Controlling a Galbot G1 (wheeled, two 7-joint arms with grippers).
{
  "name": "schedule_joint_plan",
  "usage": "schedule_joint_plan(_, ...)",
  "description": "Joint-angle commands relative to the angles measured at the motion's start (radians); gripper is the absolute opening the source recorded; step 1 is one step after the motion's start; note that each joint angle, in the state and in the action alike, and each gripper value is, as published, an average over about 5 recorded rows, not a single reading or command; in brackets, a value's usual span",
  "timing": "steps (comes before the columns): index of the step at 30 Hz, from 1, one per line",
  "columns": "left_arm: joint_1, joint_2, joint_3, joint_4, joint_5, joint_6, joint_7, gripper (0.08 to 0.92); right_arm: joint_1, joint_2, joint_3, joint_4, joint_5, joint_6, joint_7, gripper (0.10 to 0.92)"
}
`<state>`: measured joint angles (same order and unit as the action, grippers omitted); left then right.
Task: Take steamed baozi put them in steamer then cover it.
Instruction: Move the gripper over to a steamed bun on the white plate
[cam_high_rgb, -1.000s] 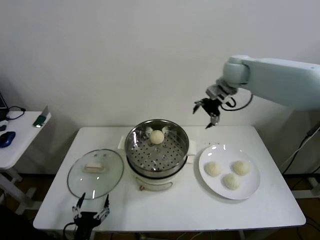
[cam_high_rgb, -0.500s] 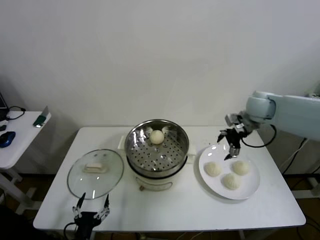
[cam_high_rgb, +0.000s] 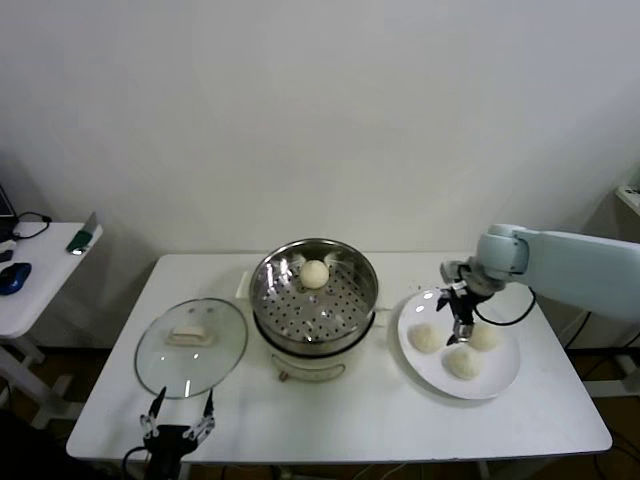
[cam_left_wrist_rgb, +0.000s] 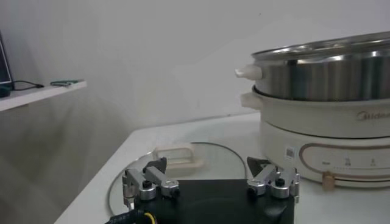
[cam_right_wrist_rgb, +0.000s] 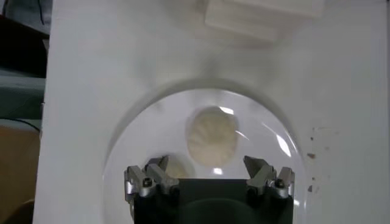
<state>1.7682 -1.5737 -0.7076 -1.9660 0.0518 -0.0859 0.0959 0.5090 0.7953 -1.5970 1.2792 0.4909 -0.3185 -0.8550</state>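
Observation:
My right gripper is open with the baozi (cam_right_wrist_rgb: 212, 137) nearest the steamer centred in front of its fingers. I should keep moving (cam_high_rgb: 424, 338) toward that baozi until the fingers are on both sides of it, then close them.
The steel steamer (cam_high_rgb: 314, 300) stands mid-table with one baozi (cam_high_rgb: 315, 273) on its perforated tray at the back. Three baozi (cam_high_rgb: 425, 338), (cam_high_rgb: 483, 336), (cam_high_rgb: 461, 362) lie on a white plate (cam_high_rgb: 432, 372) to its right. My right gripper (cam_high_rgb: 458, 318) is open and empty, low over the plate among the buns. In the right wrist view one baozi (cam_right_wrist_rgb: 211, 136) lies just ahead of the right gripper (cam_right_wrist_rgb: 207, 170). The glass cover (cam_high_rgb: 191, 346) lies flat left of the steamer. My left gripper (cam_high_rgb: 180, 425) is open at the table's front edge. In the left wrist view it (cam_left_wrist_rgb: 210, 176) faces the cover (cam_left_wrist_rgb: 183, 164).
A small side table (cam_high_rgb: 30, 280) with a mouse and cables stands at the far left. The steamer's cream base (cam_left_wrist_rgb: 329, 146) shows in the left wrist view, beside the cover. The wall runs close behind the table.
My right arm has swung right and down from above the steamer's right side to low over the plate. The left gripper has barely moved.

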Motion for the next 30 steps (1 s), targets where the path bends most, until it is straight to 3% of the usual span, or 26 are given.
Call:
schedule_joint_plan(1,0.003,0.002,-0.002,0.002,0.001,-0.002,-0.001,0.823,-0.13,0.037,0.084,-0.077,-0.074,-0.025,0.025,0.823)
schedule_joint_plan(30,0.002,0.0,-0.006,0.007,0.004,-0.008,-0.002,0.823,-0.202,0.097,0.143,-0.15,-0.111,-0.018,0.035,0.813)
